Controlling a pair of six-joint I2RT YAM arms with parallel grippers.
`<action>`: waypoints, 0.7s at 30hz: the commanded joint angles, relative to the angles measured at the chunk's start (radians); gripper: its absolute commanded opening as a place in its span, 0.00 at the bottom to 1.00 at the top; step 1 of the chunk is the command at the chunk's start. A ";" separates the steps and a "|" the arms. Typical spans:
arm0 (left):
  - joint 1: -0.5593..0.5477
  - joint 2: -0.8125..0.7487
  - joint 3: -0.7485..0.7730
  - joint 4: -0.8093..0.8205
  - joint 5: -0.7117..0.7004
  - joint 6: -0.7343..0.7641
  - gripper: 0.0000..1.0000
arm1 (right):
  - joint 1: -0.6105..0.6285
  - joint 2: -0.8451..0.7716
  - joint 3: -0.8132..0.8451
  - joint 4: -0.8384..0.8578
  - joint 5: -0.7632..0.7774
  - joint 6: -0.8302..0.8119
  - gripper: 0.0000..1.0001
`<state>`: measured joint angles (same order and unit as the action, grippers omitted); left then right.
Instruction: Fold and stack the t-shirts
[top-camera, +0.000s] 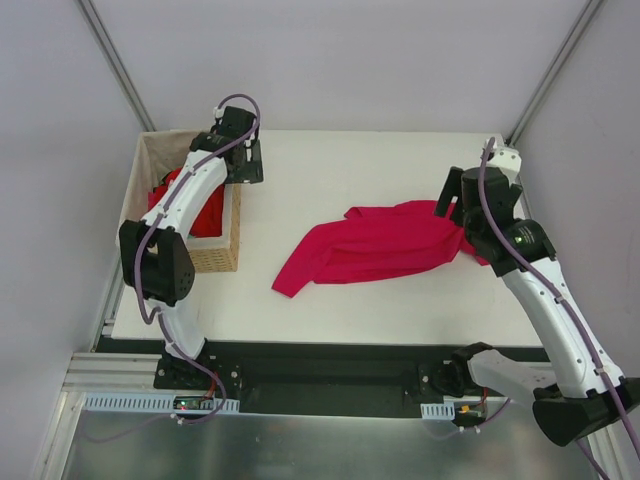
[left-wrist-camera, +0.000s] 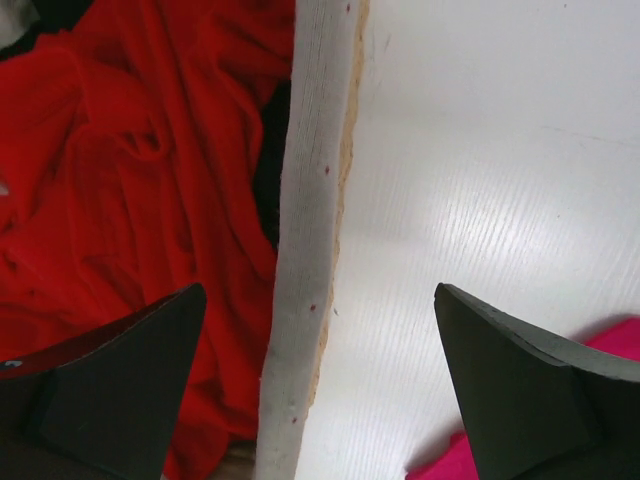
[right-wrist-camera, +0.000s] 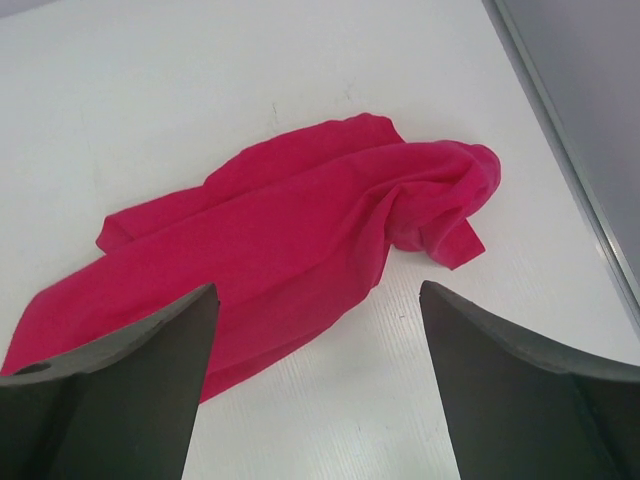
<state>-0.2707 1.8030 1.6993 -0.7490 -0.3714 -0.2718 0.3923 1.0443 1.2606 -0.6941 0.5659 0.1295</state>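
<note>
My left gripper is to grip the basket's rim (top-camera: 233, 222) by its near corner and push the basket back before folding, because the basket (top-camera: 213, 258) stands close to the magenta t-shirt.
A magenta-crimson t-shirt (top-camera: 380, 245) lies crumpled and stretched out on the white table, right of centre. In the right wrist view the same shirt (right-wrist-camera: 290, 230) spreads just beyond my open right gripper (right-wrist-camera: 318, 288), which holds nothing. From above, that gripper (top-camera: 447, 205) hovers over the shirt's right end. Brighter red t-shirts (top-camera: 200, 210) are bunched inside the wicker basket (top-camera: 215, 258) at the left. My left gripper (top-camera: 245, 160) hangs open and empty over the basket's far right rim. Its wrist view shows the red cloth (left-wrist-camera: 130, 180) on the left and the basket's pale liner edge (left-wrist-camera: 310, 200) between the fingers.
The basket stands at the table's left edge, against the enclosure wall. A corner of the magenta shirt (left-wrist-camera: 450, 462) shows at the bottom of the left wrist view. The table's right edge and a metal frame rail (right-wrist-camera: 570, 170) run close beside the shirt.
</note>
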 joint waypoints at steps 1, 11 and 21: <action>0.008 0.080 0.123 0.040 0.038 0.074 0.99 | 0.020 -0.033 -0.030 0.005 0.034 -0.019 0.85; 0.033 0.180 0.258 0.048 0.095 0.111 0.99 | 0.042 -0.029 -0.064 0.025 0.045 -0.033 0.85; 0.071 0.049 0.142 0.048 0.109 0.057 0.97 | 0.069 -0.012 -0.069 0.038 0.038 -0.028 0.84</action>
<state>-0.1986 1.9869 1.8992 -0.6941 -0.2802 -0.1856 0.4465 1.0363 1.1942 -0.6849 0.5873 0.1112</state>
